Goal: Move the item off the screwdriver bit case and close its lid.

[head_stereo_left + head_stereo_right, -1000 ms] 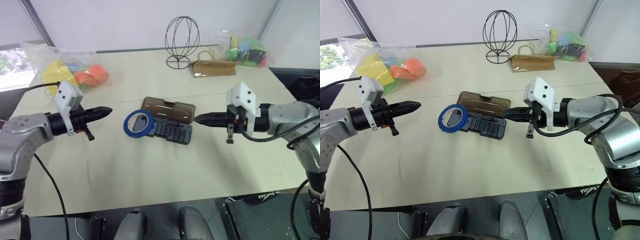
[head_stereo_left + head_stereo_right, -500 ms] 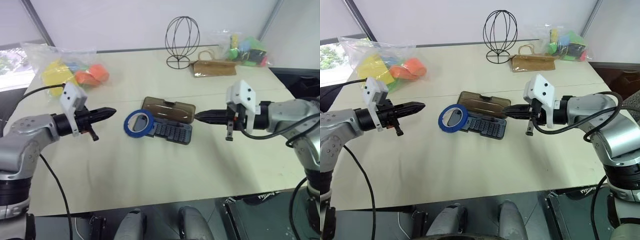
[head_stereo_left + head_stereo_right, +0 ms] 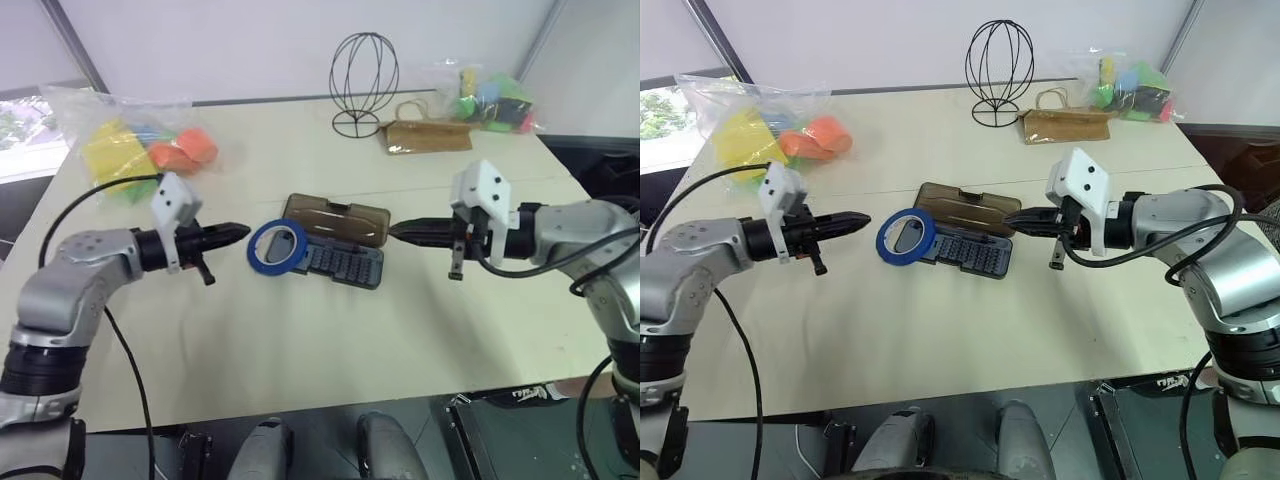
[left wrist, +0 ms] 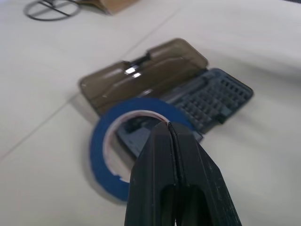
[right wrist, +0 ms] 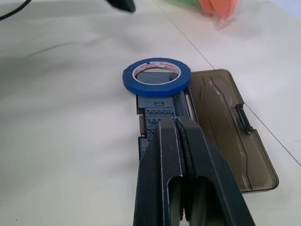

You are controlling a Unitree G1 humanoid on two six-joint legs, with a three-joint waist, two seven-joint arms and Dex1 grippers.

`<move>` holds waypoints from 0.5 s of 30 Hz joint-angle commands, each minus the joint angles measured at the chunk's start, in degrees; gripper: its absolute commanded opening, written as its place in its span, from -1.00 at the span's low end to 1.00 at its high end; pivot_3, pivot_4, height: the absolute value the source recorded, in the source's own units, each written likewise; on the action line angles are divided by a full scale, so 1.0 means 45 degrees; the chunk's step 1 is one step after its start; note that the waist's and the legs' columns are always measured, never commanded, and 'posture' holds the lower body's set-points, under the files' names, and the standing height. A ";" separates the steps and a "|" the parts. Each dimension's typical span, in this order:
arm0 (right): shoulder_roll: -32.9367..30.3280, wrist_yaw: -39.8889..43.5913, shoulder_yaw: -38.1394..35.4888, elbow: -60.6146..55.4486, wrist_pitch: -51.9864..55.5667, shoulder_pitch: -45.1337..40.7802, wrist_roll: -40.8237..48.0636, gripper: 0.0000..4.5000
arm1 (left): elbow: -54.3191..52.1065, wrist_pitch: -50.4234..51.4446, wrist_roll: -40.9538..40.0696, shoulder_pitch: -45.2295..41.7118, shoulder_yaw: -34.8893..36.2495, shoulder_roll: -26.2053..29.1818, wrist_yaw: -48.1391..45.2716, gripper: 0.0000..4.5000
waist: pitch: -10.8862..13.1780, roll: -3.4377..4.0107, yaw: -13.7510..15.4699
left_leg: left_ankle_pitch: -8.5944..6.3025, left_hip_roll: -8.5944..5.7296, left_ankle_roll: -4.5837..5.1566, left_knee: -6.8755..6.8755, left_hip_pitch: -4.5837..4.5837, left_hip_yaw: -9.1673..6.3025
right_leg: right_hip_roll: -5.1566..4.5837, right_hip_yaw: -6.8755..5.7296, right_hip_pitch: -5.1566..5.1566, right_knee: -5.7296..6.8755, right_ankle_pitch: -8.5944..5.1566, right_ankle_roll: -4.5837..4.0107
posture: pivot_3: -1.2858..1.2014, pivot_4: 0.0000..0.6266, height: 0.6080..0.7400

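Observation:
The blue ring of tape (image 3: 253,249) sticks out over the case's end toward my left gripper. I should keep moving in until the fingers are on both sides of its rim (image 3: 263,268), and then close them.
The item, a blue ring of tape (image 3: 278,247), lies over the left end of the open screwdriver bit case (image 3: 347,266) in the middle of the table. Its smoky-brown lid (image 3: 336,220) lies folded back flat behind the grey base with its rows of bits. My left gripper (image 3: 240,232) is shut and empty, pointing at the ring from the left with a small gap to it. The ring (image 4: 101,155) sits just past that gripper's tips (image 4: 168,125). My right gripper (image 3: 395,234) is shut and empty, hovering by the case's right end, aimed along the case (image 5: 160,115) toward the ring (image 5: 155,89).
A plastic bag of coloured blocks (image 3: 140,145) lies at the back left, and another bag (image 3: 490,100) at the back right. A wire head-form (image 3: 363,85) and a brown pouch (image 3: 430,135) stand behind the case. The table's front edge (image 3: 330,405) is near me.
My left gripper has moved right, from well left of the tape ring to just beside it. The right arm has stayed put. The ring and case have not moved.

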 commanded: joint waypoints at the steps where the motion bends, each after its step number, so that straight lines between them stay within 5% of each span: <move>1: 0.0102 -0.0143 -0.0289 -0.0358 -0.0084 0.0005 0.0051 -1.00 | -0.0063 -0.0192 0.0042 -0.0292 -0.0144 -0.0061 -0.0311 -0.60 | 0.0000 0.0000 0.0000 | -0.0001 0.0000 0.0001 0.0000 0.0000 0.0001 | 0.0000 0.0001 0.0000 0.0000 0.0000 0.0000 | 0.03 -0.52 1.00; 8: 0.0130 -0.0292 -0.0296 -0.0456 -0.0104 0.0108 0.0068 -1.00 | 0.0002 -0.0435 0.0300 -0.0487 -0.0848 -0.0086 -0.1123 0.99 | 0.0000 -0.0001 -0.0002 | -0.0001 0.0000 0.0001 0.0002 0.0000 0.0002 | 0.0000 0.0001 0.0000 0.0002 0.0000 0.0000 | 0.03 -0.52 1.00; 15: 0.0332 -0.0581 -0.0290 -0.0525 -0.0157 0.0228 -0.0033 -1.00 | 0.2112 -0.2469 0.2483 -0.1356 -0.2688 -0.0644 -0.1825 0.99 | 0.0000 -0.0001 0.0013 | 0.0000 -0.0005 0.0000 0.0014 -0.0002 0.0005 | 0.0000 0.0000 0.0003 0.0004 0.0000 0.0000 | 0.03 -0.52 1.00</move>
